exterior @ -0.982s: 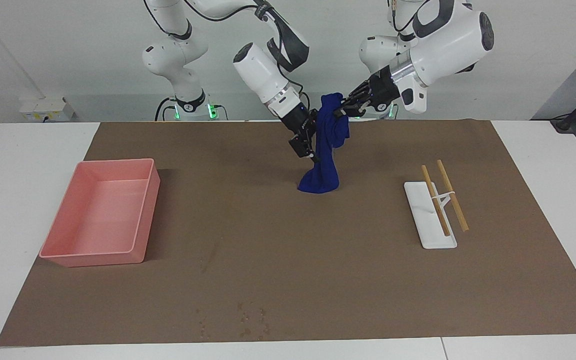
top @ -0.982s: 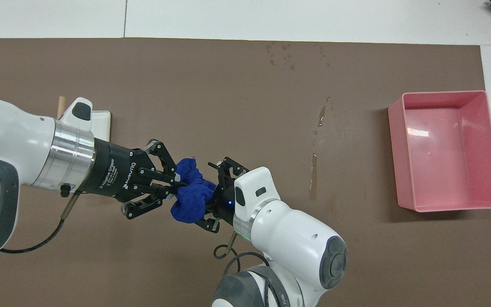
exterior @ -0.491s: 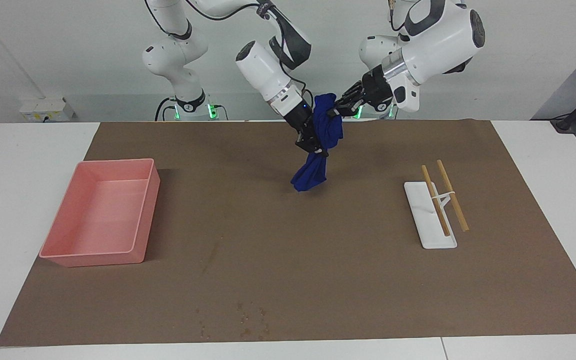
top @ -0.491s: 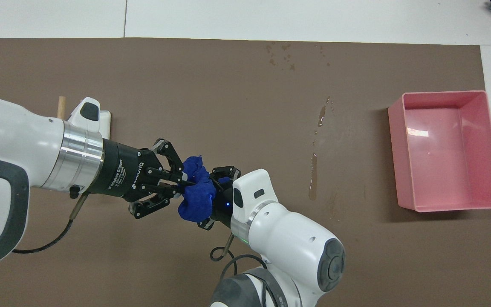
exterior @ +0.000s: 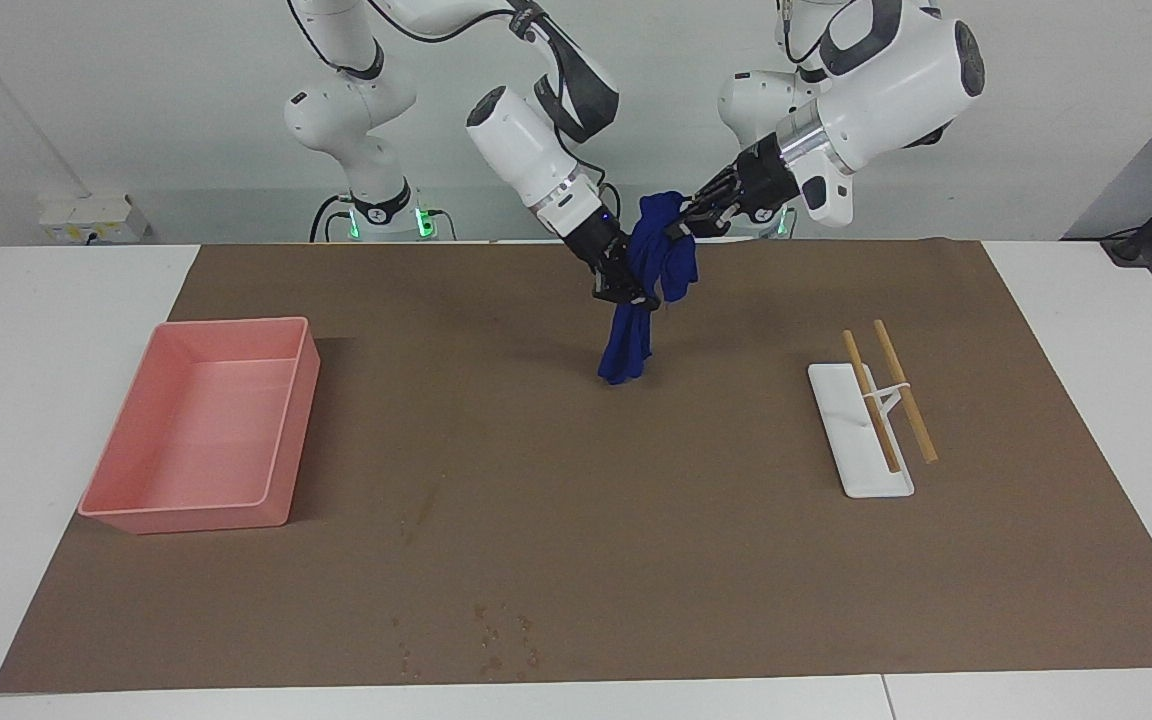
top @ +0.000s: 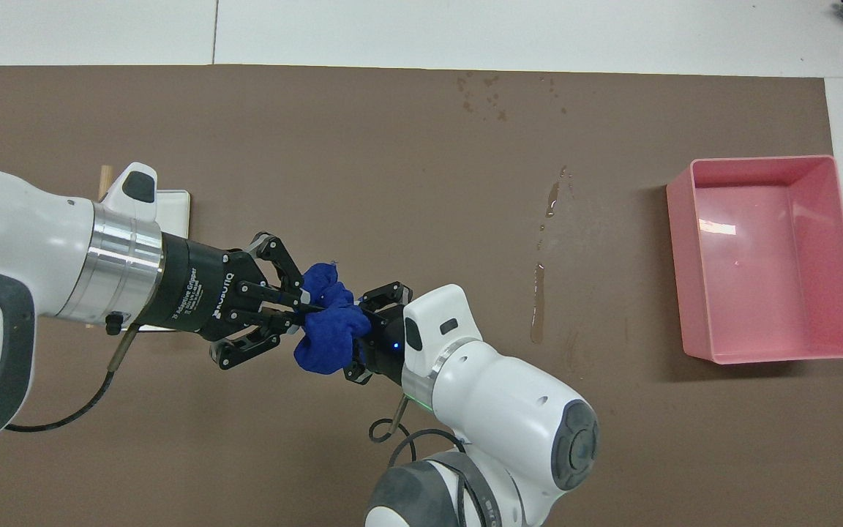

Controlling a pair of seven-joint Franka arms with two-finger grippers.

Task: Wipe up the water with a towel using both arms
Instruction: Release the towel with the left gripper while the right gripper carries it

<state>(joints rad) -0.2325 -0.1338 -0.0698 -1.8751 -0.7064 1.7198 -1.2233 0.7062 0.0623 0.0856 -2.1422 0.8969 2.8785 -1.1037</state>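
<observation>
I should open my left gripper, which holds the towel's top corner (exterior: 663, 208) far from the water streaks (top: 538, 303), and have my right gripper carry the towel to them.
The deep blue towel (exterior: 658, 262) hangs bunched in the air between my two grippers, over the part of the brown mat (exterior: 576, 520) near the robots. My left gripper (exterior: 681, 224) is shut on its top corner. My right gripper (exterior: 633, 292) is shut on the cloth lower down, and a narrow tail (exterior: 624, 358) droops below it toward the mat. In the overhead view the towel (top: 328, 333) is a small wad between the left gripper (top: 303, 308) and the right gripper (top: 360, 338). Water streaks (top: 538, 307) and droplets (top: 486, 89) lie on the mat.
A pink tray (exterior: 186, 518) sits at the right arm's end of the mat, also seen from overhead (top: 773, 357). A white holder (exterior: 851, 440) with two wooden sticks (exterior: 904, 392) lies toward the left arm's end. The droplets (exterior: 496, 640) are near the mat's edge farthest from the robots.
The right gripper has closed on the towel. The towel's lower end now hangs as a narrow tail. The left gripper has shifted slightly.
</observation>
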